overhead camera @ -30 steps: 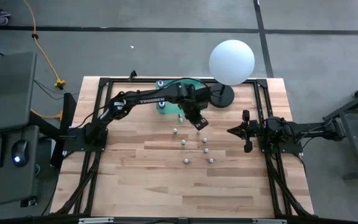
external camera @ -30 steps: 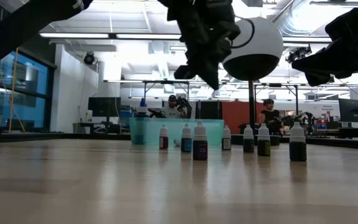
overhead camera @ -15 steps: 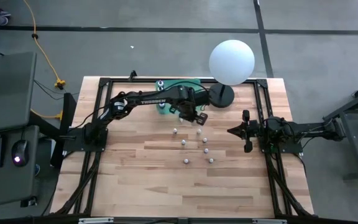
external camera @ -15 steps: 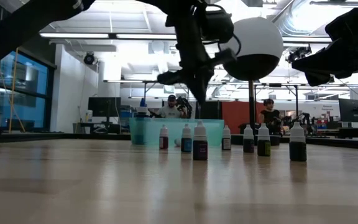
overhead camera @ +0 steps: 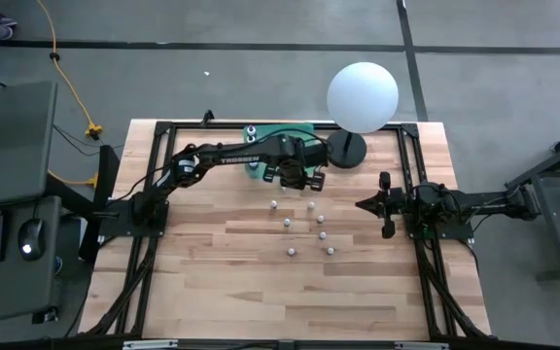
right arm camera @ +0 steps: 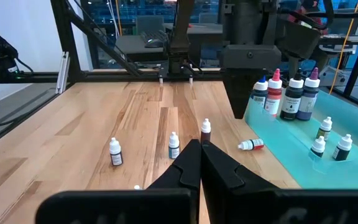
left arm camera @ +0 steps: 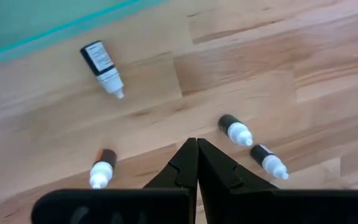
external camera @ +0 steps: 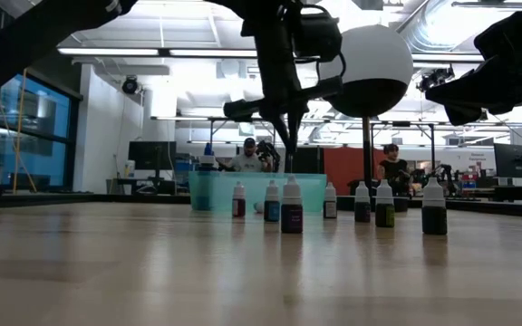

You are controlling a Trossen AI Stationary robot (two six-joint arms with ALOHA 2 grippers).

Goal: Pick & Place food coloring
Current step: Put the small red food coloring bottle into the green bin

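Observation:
A bottle (left arm camera: 97, 57) is lying on its side just outside the teal tray, so my left gripper should first turn back, open and grab it by its white cap (left arm camera: 110, 81).
Several small white-capped food coloring bottles (overhead camera: 287, 223) stand on their bases, scattered over the middle of the wooden table (overhead camera: 212, 282). In the low view they form a row (external camera: 292, 206). One bottle (left arm camera: 101, 65) lies on its side beside the teal tray (right arm camera: 303, 134), which holds more bottles (right arm camera: 289, 93) upright. My left gripper (external camera: 290, 143) hangs shut above the table between tray and standing bottles, pointing steeply down and touching nothing (left arm camera: 196, 144). My right gripper (right arm camera: 199, 146) waits shut and level at the table's right side (overhead camera: 366, 204).
A big white sphere (overhead camera: 363, 95) on a black base (overhead camera: 346, 151) stands at the far right of the table, close to the tray. A black frame (overhead camera: 163, 131) runs around the tabletop. People sit at desks in the room behind (external camera: 252, 156).
My left gripper has rolled about its own axis while staying shut above the same spot near the tray. Its fingers now point almost straight down. The bottles have not moved.

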